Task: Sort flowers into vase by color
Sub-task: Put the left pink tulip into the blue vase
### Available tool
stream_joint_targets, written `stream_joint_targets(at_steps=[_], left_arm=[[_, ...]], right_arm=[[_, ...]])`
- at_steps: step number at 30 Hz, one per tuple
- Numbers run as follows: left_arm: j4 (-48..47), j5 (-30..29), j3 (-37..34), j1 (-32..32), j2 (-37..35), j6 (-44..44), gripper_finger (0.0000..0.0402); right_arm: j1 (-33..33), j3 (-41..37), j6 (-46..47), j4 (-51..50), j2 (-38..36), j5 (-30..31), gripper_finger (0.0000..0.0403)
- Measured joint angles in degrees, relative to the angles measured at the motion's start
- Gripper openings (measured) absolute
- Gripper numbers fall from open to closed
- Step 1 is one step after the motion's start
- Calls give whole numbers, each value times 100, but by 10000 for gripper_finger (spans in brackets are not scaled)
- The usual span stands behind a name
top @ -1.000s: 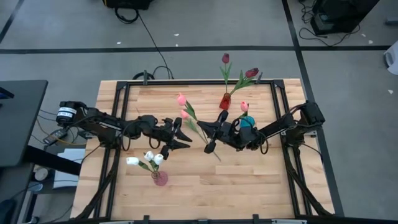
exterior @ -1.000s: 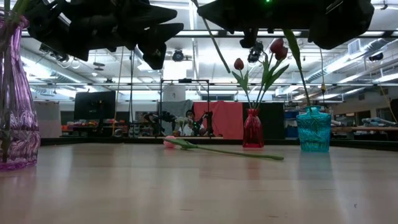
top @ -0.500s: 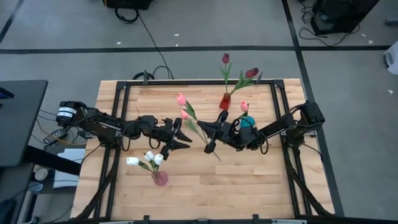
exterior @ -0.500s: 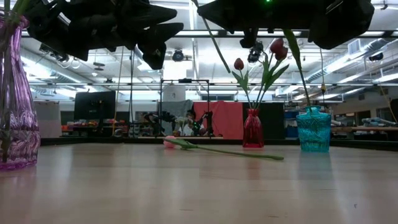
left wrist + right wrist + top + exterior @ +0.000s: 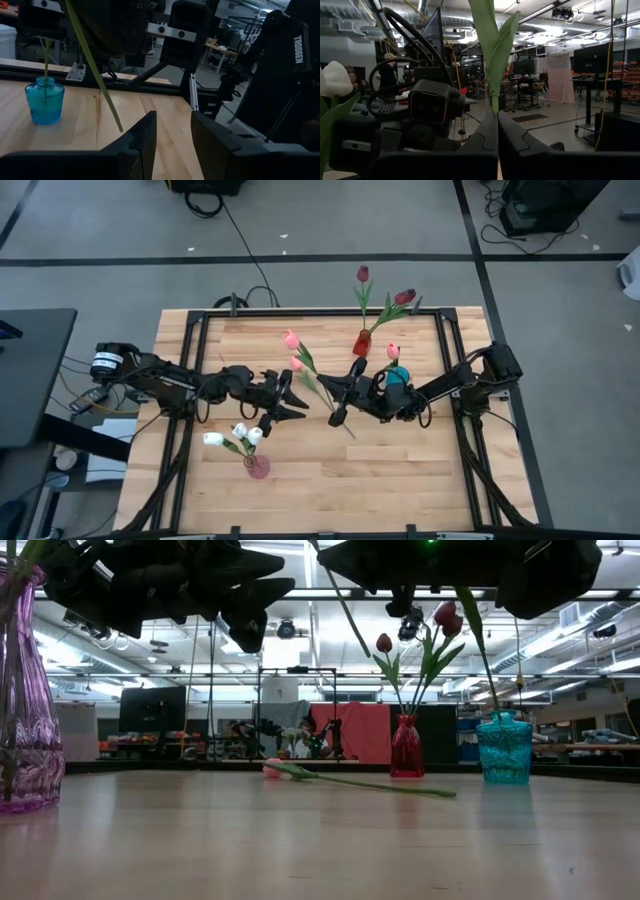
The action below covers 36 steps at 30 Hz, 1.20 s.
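Observation:
The robot's left gripper should swing back across and close on the lower stem [image 5: 104, 91], because the pink tulip's stem end [image 5: 119, 129] hangs outside the gap between the left gripper's fingers.
My right gripper [image 5: 326, 387] is shut on a pink tulip [image 5: 291, 339] above the table's middle. My left gripper [image 5: 297, 398] faces it from the left, open and holding nothing. In the left wrist view its fingers [image 5: 145, 137] stand apart below the hanging stem. A second pink tulip [image 5: 270, 768] lies flat on the table under the right gripper. The red vase [image 5: 362, 342] holds two dark red tulips. The blue vase [image 5: 397, 375] holds one pink tulip. The purple vase [image 5: 258, 468] holds white tulips [image 5: 247, 434]. My right gripper pinches the pink tulip's stem [image 5: 494, 106] between its two fingers, just under the leaves. The fingers come from the table's right, nearly level, and lie across the stem. The tulip is clear of the table and tilted, head up. Its lower stem end [image 5: 118, 126] hangs below the fingers.
The three vases stand around the two grippers: red and blue behind and beside the right arm, purple [image 5: 25, 740] near the front left. The table's black frame [image 5: 190, 360] runs along its sides. Bare wood lies at the front right.

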Motion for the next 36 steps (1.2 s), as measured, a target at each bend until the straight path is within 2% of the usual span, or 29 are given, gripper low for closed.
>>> stream_joint_targets(at_steps=[18,25,31,36], left_arm=[[3,-62,10,-93,23,-21,127],[-67,-252,569,-422,638,191,127],[-509,-971,847,-271,828,256,127],[-444,-1382,858,-245,826,332,127]], right_arm=[[-39,0,-2,100,0,-24,3],[-290,0,195,199,-2,-352,3],[-253,0,106,303,-2,-398,3],[-247,0,89,347,-4,-423,3]])
